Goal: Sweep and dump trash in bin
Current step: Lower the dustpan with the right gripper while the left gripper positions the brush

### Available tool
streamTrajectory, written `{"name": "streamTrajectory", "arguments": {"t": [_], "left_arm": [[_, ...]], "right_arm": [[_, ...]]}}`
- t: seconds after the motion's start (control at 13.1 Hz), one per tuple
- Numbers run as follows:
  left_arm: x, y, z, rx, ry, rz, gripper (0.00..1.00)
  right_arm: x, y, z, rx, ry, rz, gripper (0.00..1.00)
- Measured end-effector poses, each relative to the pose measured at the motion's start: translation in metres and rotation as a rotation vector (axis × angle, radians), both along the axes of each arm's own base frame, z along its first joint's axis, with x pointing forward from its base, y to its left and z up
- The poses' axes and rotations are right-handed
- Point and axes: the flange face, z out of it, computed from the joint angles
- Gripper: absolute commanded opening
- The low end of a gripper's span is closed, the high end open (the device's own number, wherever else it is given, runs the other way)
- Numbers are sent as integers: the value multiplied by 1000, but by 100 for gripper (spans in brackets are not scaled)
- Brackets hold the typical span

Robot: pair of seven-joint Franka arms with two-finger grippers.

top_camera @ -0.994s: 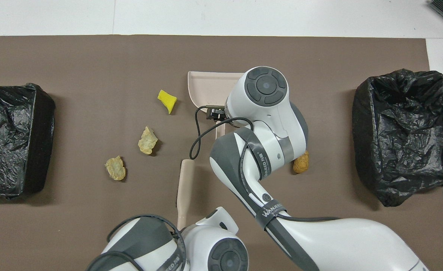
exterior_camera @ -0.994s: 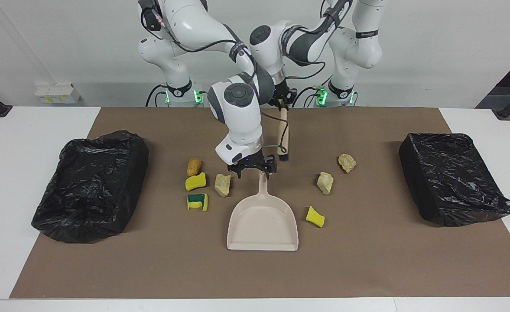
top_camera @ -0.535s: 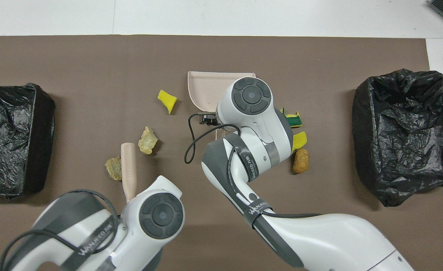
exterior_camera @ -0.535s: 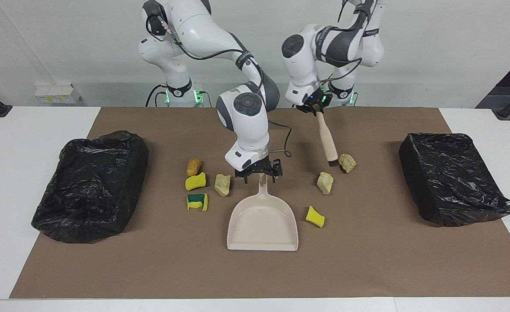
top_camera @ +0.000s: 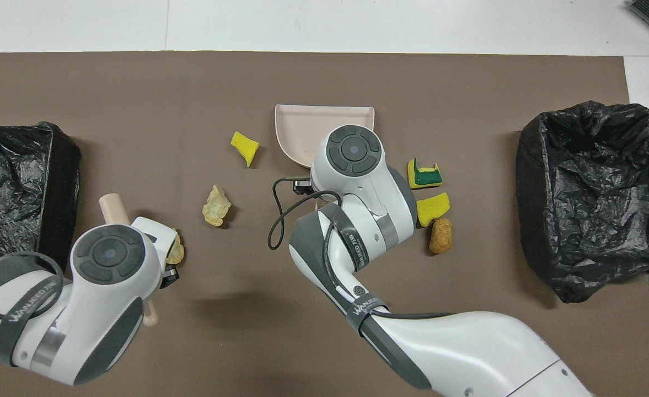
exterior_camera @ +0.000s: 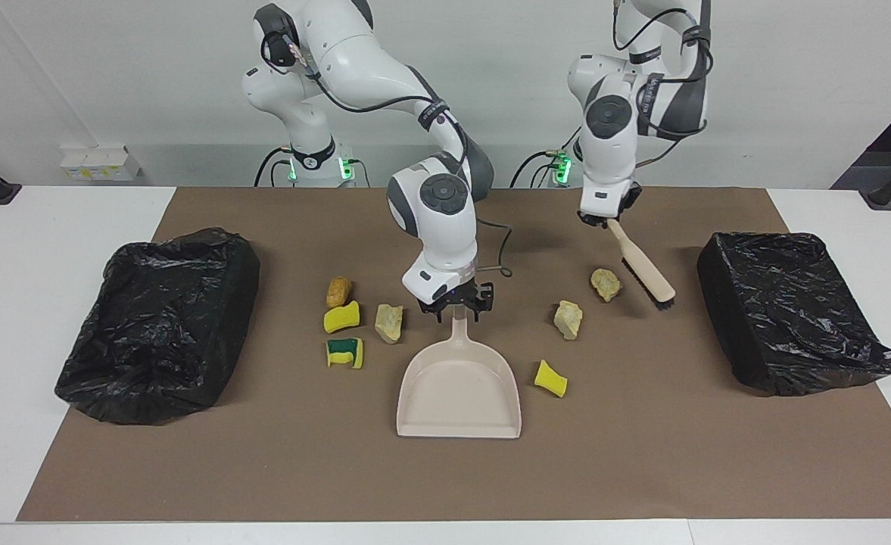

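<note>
The beige dustpan's opening [exterior_camera: 458,433] points at the mat's far edge. My right gripper should first turn the dustpan toward the rocks [exterior_camera: 568,319] by the brush, and then my left gripper will sweep.
My right gripper [exterior_camera: 458,310] is low over the top of the beige dustpan's [exterior_camera: 458,390] handle, jaws open on either side of it. My left gripper [exterior_camera: 605,219] is shut on the beige hand brush [exterior_camera: 644,267], whose black bristles hang just above the mat beside a beige rock [exterior_camera: 605,284]. The other trash lies on the mat: a rock [exterior_camera: 568,319], a yellow sponge [exterior_camera: 550,378], a rock [exterior_camera: 389,322], a yellow sponge [exterior_camera: 341,317], a yellow-green sponge [exterior_camera: 345,353] and a brown lump [exterior_camera: 338,291]. In the overhead view the left arm partly hides one rock [top_camera: 177,251].
A black bag-lined bin [exterior_camera: 157,325] stands at the right arm's end of the brown mat and another [exterior_camera: 789,310] at the left arm's end. The mat [exterior_camera: 445,477] lies bare from the dustpan's mouth out to its edge farthest from the robots.
My left gripper has carried the brush from beside the right arm toward the left arm's end, past the two rocks. My right gripper has shifted slightly along the dustpan handle. The dustpan has not moved.
</note>
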Motion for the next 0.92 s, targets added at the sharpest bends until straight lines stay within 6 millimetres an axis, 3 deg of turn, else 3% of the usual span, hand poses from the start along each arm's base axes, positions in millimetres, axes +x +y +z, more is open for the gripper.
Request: {"name": "streamTrajectory", "arguments": {"t": [0.15,0.31,0.38,0.54,0.76,0.92], "left_arm": [[8,22,-3,-13,-21,48,0],[13,43,-7,-17,-24,87,0],[15,52,-8,-21,-27,100,0],[16,63,-13,-27,-31,115,0],[12,58,-18,-25,-25,102,0],[8,43,-22,-35,-16,59,0]], "right_arm": [[-2,1,-1,-6,9,5,0],[-2,0,0,-7,-1,120,0],[-1,0,7,-3,-17,211,0],[-2,-9,40,1,-62,386,0],[-22,-47,88,-7,-92,700,0],[-34,-87,105,-16,-82,927,0]]}}
